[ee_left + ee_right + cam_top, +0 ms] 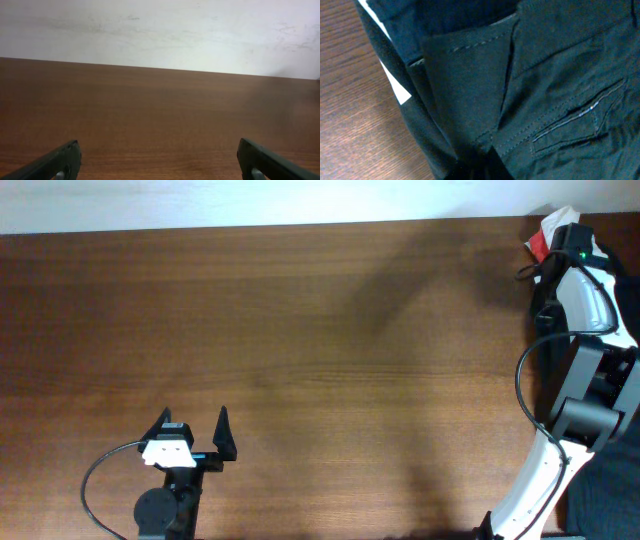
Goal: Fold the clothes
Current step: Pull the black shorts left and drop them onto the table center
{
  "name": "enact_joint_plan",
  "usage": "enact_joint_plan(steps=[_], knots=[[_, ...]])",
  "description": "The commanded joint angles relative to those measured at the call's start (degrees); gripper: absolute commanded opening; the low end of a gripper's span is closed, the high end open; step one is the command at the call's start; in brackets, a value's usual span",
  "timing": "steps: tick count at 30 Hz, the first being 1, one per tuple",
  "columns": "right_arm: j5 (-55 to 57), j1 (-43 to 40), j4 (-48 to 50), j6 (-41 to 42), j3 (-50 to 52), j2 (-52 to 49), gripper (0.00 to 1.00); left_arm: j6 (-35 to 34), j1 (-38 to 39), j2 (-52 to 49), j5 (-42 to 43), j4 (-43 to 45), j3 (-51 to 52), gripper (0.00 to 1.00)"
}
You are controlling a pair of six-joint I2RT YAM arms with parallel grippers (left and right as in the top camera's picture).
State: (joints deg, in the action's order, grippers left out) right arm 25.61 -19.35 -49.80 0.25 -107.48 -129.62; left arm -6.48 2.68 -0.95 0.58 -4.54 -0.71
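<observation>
My right gripper is holding the dark garment, and the table's middle is clear. I should pull the garment there next until it lies across the wood.
A dark garment with stitched seams and a pocket fills the right wrist view, hanging over the wooden table. Its folds bunch together at the bottom centre, where my right fingers are buried in the cloth and appear shut on it. In the overhead view my right gripper is at the far right corner of the table, by a white and red cloth. My left gripper is open and empty near the front left edge. Its wide-apart fingers show over bare wood in the left wrist view.
The right arm's white and grey links run along the right table edge. More dark cloth lies on the table at the front right. A pale wall stands behind the table's far edge.
</observation>
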Motion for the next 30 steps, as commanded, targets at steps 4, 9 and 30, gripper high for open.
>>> enact_joint_plan(steps=[4,9,30], knots=[[-0.1,-0.3,-1.2,7.2,-1.6,1.6,0.04,0.3,0.3,0.3,-0.2,-0.3,0.2,0.99],[-1.1,-0.3,-1.0,12.3,-1.6,7.9,0.04,0.3,0.3,0.3,-0.2,-0.3,0.2,0.99],[-19.5,28.2,0.2,13.6,-1.6,19.6,0.04,0.3,0.3,0.3,-0.2,-0.3,0.2,0.99]])
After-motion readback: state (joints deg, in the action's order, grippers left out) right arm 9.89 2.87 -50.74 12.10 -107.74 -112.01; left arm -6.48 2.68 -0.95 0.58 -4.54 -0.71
